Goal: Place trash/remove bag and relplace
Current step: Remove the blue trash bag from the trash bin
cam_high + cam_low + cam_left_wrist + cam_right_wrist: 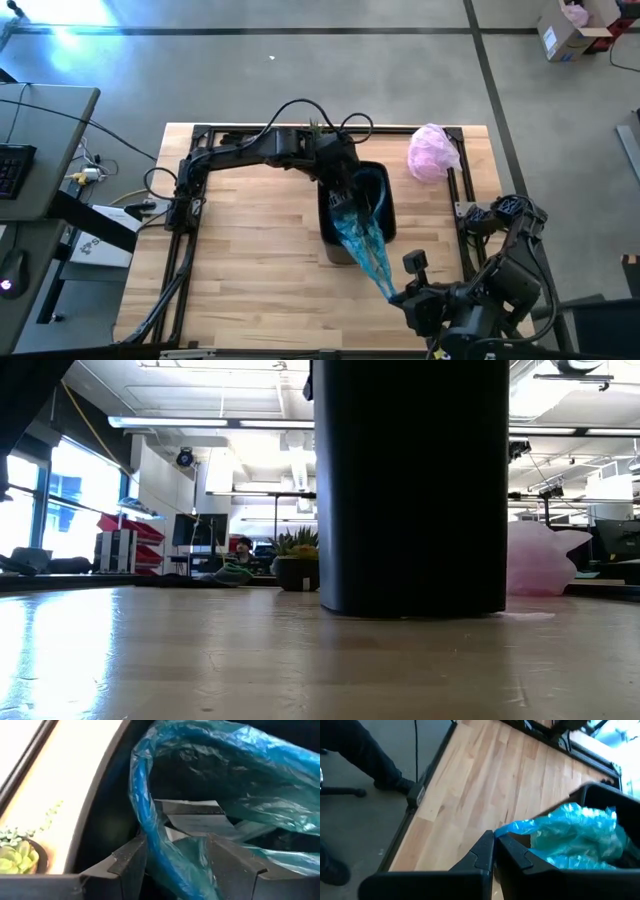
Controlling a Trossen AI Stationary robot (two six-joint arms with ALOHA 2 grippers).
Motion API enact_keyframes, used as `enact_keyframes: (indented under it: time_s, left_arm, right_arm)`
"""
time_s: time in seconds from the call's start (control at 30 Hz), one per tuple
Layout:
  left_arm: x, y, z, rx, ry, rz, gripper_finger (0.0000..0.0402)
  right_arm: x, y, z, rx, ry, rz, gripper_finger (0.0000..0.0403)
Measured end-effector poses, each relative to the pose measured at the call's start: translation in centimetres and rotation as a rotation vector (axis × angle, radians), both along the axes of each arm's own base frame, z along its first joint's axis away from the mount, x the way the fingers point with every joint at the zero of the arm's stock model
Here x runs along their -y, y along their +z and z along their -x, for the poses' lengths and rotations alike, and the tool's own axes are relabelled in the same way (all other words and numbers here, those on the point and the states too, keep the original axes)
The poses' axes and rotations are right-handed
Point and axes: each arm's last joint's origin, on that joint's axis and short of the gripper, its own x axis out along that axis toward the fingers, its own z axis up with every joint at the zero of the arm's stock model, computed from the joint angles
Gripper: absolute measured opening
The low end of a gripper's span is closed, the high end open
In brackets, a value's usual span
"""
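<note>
The teal bag's rim fold [144,802] stands clear of the black bin's side [111,802]. I expect it to stretch out into a long, narrow piece when I pull.
The teal bag [362,243] sits in the black bin [372,192] at the table's middle. One end of it is drawn out over the bin's near rim toward my right gripper [393,295], which is shut on it near the table's near right edge. My left gripper [176,862] is open above the bin's mouth, its fingers on either side of the bag's blue rim fold [141,805]. White paper scraps [195,817] lie inside the bag. In the low view the bin [410,485] hides the bag and both grippers. My left gripper has the bag's rim fold [165,860] between its open fingers; whether the plastic touches a finger [132,862], I cannot tell. My right gripper pinches the drawn-out end of the bag [512,827] between its two fingers, coming from the table's near right side, roughly level. From there the bag runs as a narrow, taut strip back to the bin [602,795].
A pale pink plastic bag [432,152] lies on the far right of the table. A small green plant [15,855] in a dark pot stands just beyond the bin's far side. Bare wood lies left of the bin [250,250]. A desk with a keyboard [12,165] stands off the table's left.
</note>
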Motion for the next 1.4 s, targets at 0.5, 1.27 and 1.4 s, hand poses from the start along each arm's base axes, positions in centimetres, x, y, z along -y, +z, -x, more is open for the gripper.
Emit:
enact_keyframes:
  time_s: [0.5, 1.27, 1.4]
  left_arm:
    - [0.8, -2.1, -1.0, -0.082, -0.122, -0.043, 0.0009]
    - [3.9, 10.6, 6.4, 0.349, -0.252, -0.133, 0.0]
    - [7.2, 10.8, 6.8, 0.364, -0.398, -0.082, 0.0002]
  right_arm:
    - [0.4, 0.2, -0.9, 0.027, 0.013, 0.002, 0.0]
    - [0.9, 0.4, -0.6, 0.141, -0.08, 0.162, 0.0]
    - [1.3, 0.8, -0.9, 0.142, -0.103, 0.113, 0.0]
